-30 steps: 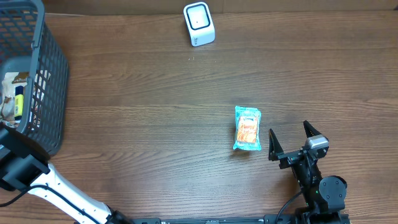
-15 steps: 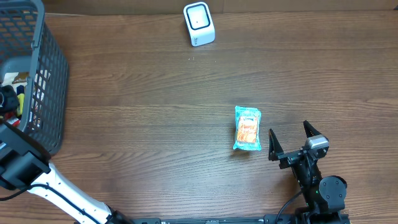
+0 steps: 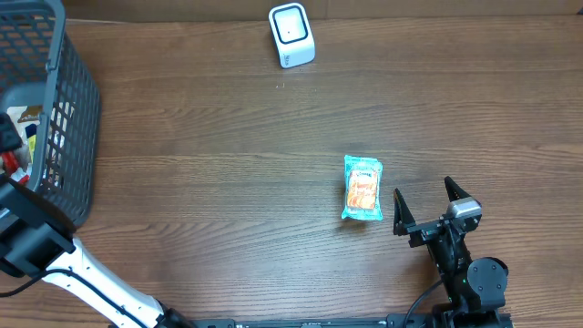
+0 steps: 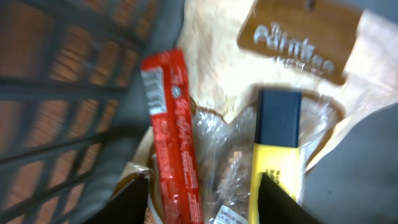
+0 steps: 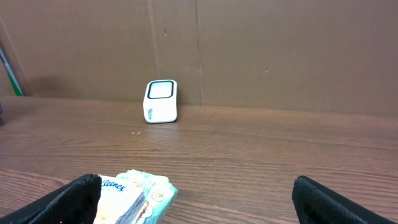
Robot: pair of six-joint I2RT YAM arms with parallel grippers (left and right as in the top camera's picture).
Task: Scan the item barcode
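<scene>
The finger of the robot's left gripper is over the yellow pack (image 4: pixel 277 163), so the robot should open the fingers wider, move across and close them around the pack's dark blue end (image 4: pixel 278 118).
My left gripper (image 4: pixel 202 202) hangs inside the grey basket (image 3: pixel 68 118) at the table's left edge, jaws apart. Between its dark fingertips (image 4: pixel 127 202) lie a red snack bar (image 4: pixel 173 137) and some clear wrap. A yellow pack with a dark blue end (image 4: pixel 277 155) lies by the right finger, on a tan paper bag (image 4: pixel 292 40). A teal tissue pack (image 3: pixel 363 188) lies on the table, just left of my open right gripper (image 3: pixel 426 205); in the right wrist view the tissue pack (image 5: pixel 134 196) sits by the left finger. The white scanner (image 3: pixel 291 35) stands at the back.
The basket's mesh wall (image 4: pixel 74 81) rises close on the left of the left gripper. In the right wrist view the scanner (image 5: pixel 161 101) stands before a brown cardboard wall. Bare wooden tabletop (image 3: pixel 228 155) stretches between basket, scanner and tissue pack.
My left gripper has gone from shut to jaws apart and shifted slightly inside the basket. The right arm, tissue pack and scanner have not moved.
</scene>
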